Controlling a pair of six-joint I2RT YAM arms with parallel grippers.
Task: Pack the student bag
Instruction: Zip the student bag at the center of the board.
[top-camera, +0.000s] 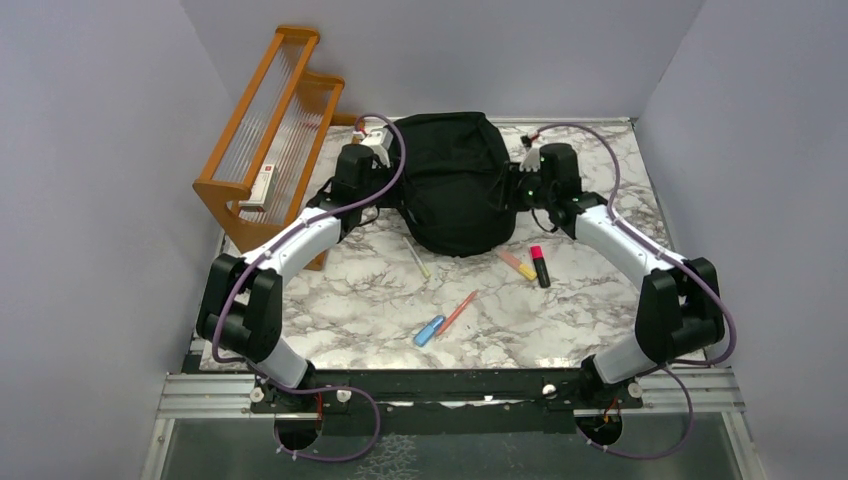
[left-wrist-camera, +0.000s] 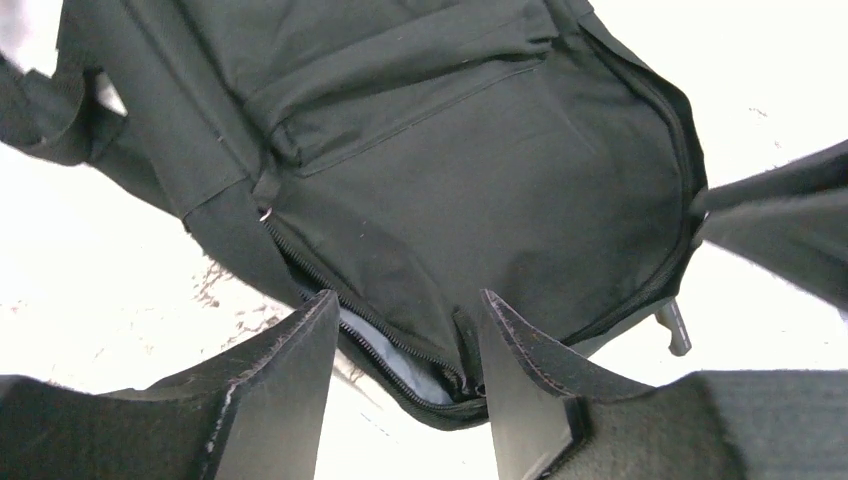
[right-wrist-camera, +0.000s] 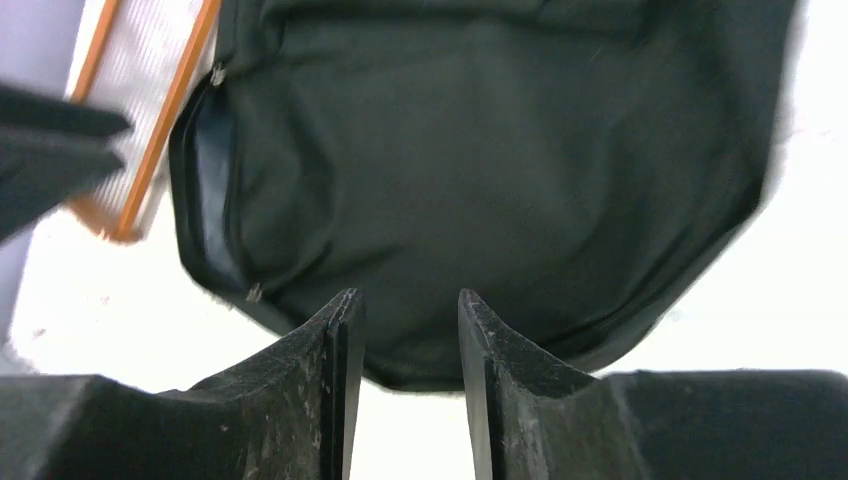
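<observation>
My right gripper needs to hold the bag's front edge (top-camera: 484, 250) while my left gripper works the zip, because the zip is open just up to the zip pull (right-wrist-camera: 255, 292).
The student bag (top-camera: 455, 180) is a black backpack lying at the back middle of the marble table. My left gripper (top-camera: 390, 185) is at the bag's left side. In the left wrist view it (left-wrist-camera: 408, 300) is open, and its fingers straddle the part-open zip with grey lining (left-wrist-camera: 405, 362). My right gripper (top-camera: 517, 185) is at the bag's right side. In the right wrist view it (right-wrist-camera: 409, 296) is open with a narrower gap, and the bag's edge (right-wrist-camera: 480, 200) lies just beyond its tips. Neither gripper holds anything.
Loose on the table in front of the bag are a pale yellow pen (top-camera: 417, 257), an orange highlighter (top-camera: 517, 265), a pink-and-black marker (top-camera: 540, 266), an orange pen (top-camera: 457, 312) and a blue marker (top-camera: 429, 330). A wooden rack (top-camera: 270, 150) stands at the back left.
</observation>
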